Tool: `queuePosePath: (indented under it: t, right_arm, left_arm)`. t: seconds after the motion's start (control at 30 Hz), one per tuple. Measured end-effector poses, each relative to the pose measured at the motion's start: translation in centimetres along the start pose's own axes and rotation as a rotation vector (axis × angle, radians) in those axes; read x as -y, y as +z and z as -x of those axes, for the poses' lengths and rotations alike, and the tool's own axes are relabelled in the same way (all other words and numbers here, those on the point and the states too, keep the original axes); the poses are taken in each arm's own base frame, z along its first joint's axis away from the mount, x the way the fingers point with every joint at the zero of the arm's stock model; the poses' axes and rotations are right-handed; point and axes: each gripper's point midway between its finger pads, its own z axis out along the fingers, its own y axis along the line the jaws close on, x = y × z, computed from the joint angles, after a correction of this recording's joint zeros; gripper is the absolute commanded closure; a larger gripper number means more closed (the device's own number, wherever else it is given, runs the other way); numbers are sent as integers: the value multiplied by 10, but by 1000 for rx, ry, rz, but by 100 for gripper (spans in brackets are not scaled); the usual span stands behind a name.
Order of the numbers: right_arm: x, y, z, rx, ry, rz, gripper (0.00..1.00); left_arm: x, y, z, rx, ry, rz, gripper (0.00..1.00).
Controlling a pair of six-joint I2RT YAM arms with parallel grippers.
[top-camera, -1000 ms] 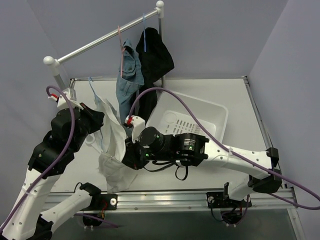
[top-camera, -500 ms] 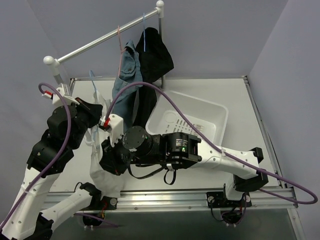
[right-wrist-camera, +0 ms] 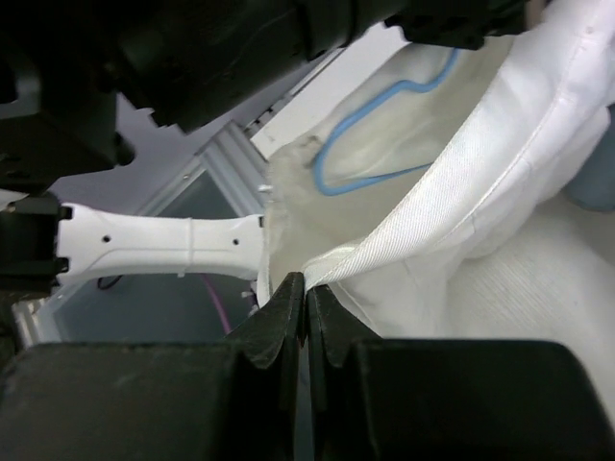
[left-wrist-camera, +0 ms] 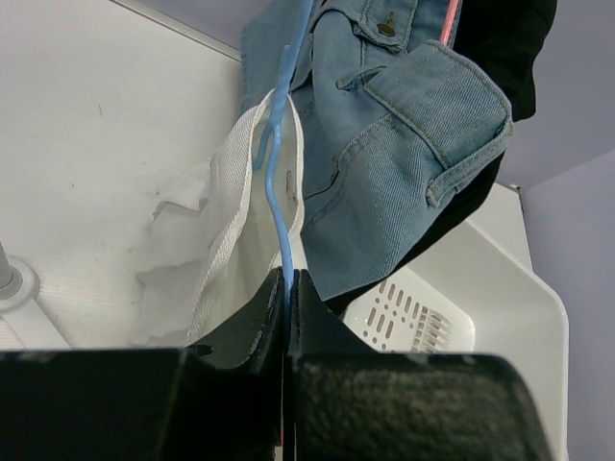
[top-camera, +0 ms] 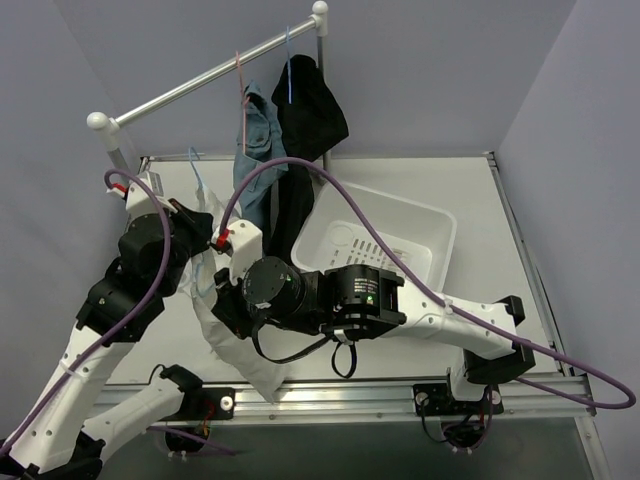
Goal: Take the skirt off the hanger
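Next, my right gripper tugs the white garment's top edge down off the light-blue hanger's corner (right-wrist-camera: 323, 177), which sits inside the garment, before taking the garment to the tub (top-camera: 390, 235).
The black skirt (top-camera: 312, 110) hangs from the rail on a light-blue hanger (top-camera: 289, 72), away from both grippers. It also shows in the left wrist view as the skirt (left-wrist-camera: 514, 43), behind the denim. My left gripper (top-camera: 200, 232) (left-wrist-camera: 287, 288) is shut on the wire of a second light-blue hanger (left-wrist-camera: 279, 182) (top-camera: 196, 168). That one carries a white garment (top-camera: 235, 345) (left-wrist-camera: 221, 202). My right gripper (top-camera: 226, 305) (right-wrist-camera: 305, 288) is shut on the hem of the white garment (right-wrist-camera: 461, 211), with the second hanger's blue wire (right-wrist-camera: 375, 173) just beyond.
A blue denim garment (top-camera: 258, 140) (left-wrist-camera: 394, 163) hangs on a pink hanger (top-camera: 240, 75) next to the skirt on the rail (top-camera: 180, 90). A white tub (top-camera: 420, 225) (left-wrist-camera: 490, 307) stands behind the right arm. Purple cables loop over both arms.
My right gripper has moved left and up with the white garment's hem, stretching the cloth toward the table's near edge. My left arm has shifted a little, still holding the hanger.
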Motion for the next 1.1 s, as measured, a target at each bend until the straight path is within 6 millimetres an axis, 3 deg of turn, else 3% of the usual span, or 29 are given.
queuePosePath:
  t: [0.13, 0.33, 0.6, 0.9, 1.1]
  right_arm:
    - [13, 2, 0, 15, -20, -64, 100]
    - [9, 5, -9, -9, -131, -47, 100]
    - [-1, 38, -20, -49, -194, -45, 100]
    - [-22, 24, 9, 32, -148, 28, 100]
    - [-8, 8, 12, 66, -137, -16, 100]
  left_arm:
    - [-7, -4, -4, 0, 11, 0, 98]
    - [-11, -8, -2, 14, 9, 7, 98]
    - [-13, 7, -15, -19, 51, 69, 98]
    - [-18, 2, -15, -7, 53, 71, 98]
    - [-21, 1, -19, -13, 55, 67, 98]
